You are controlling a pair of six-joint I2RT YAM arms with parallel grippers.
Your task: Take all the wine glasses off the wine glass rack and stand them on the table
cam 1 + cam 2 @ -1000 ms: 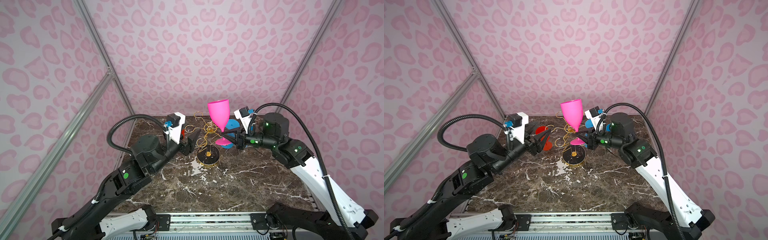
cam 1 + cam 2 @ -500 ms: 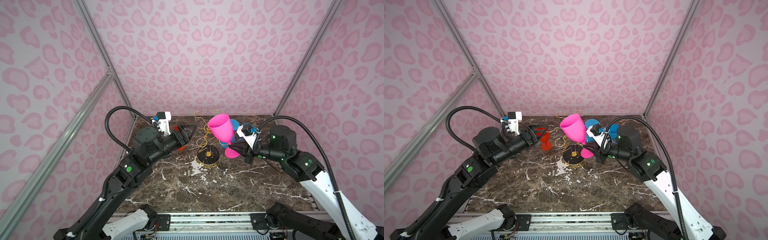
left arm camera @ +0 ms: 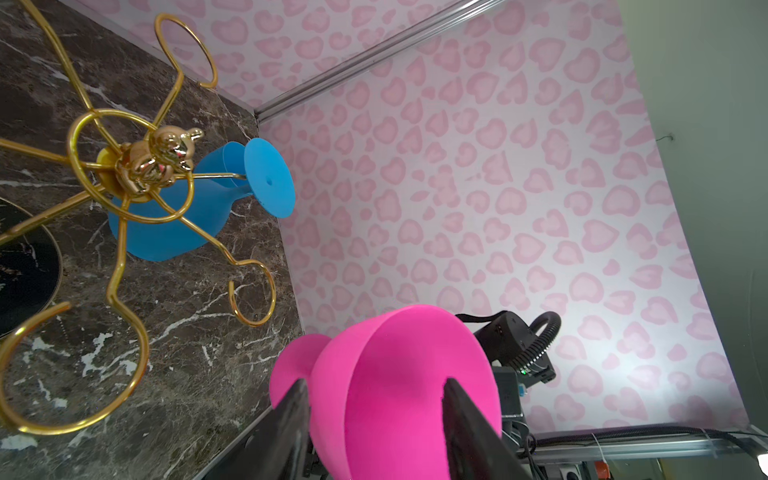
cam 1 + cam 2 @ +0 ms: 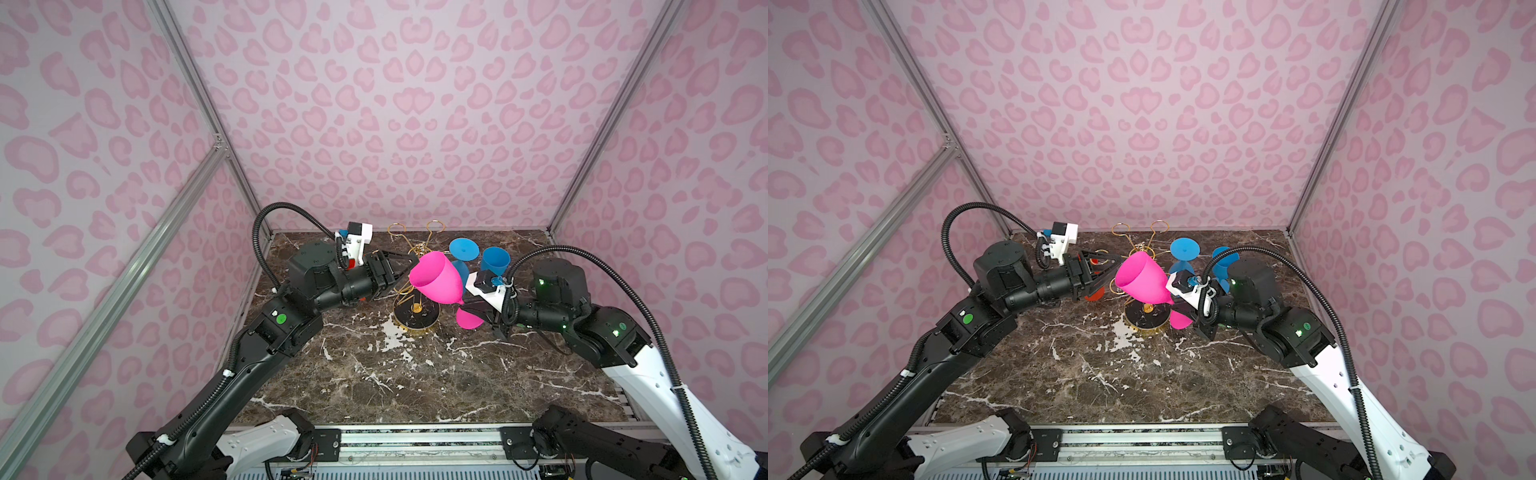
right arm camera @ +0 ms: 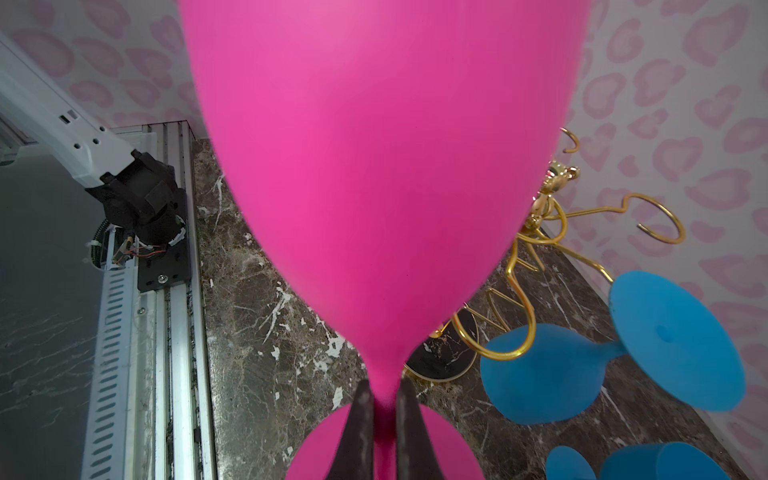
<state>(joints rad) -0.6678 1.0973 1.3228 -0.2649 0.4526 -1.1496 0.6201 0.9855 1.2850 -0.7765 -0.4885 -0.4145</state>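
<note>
My right gripper has the tilted pink wine glass by its stem (image 5: pixel 385 369). Next, my left gripper grabs its rim (image 4: pixel 416 270) and sets it upright near the red glass.
The pink wine glass (image 4: pixel 438 282) (image 4: pixel 1144 282) hangs tilted in the air, its mouth turned toward the left arm. My right gripper (image 5: pixel 384 384) (image 4: pixel 465 308) is shut on its stem, between bowl (image 5: pixel 374 166) and foot. My left gripper (image 3: pixel 374 382) (image 4: pixel 409 270) is open, its fingers on either side of the bowl's rim (image 3: pixel 395 395); contact cannot be told. The gold wine glass rack (image 4: pixel 415 318) (image 3: pixel 149 162) stands just behind the glass on its black base, and a blue glass (image 3: pixel 174 216) (image 4: pixel 463 249) hangs from one arm.
Another blue glass (image 4: pixel 494 262) (image 5: pixel 644 461) stands on the marble table behind my right gripper. A red glass (image 4: pixel 1094 291) shows partly behind my left gripper. Pink patterned walls close in the table (image 4: pixel 395 374) on three sides; a metal rail runs along its front.
The right gripper has lowered the pink glass and tipped its mouth leftward. The left gripper has moved in from the left to the rim, its jaws narrowing.
</note>
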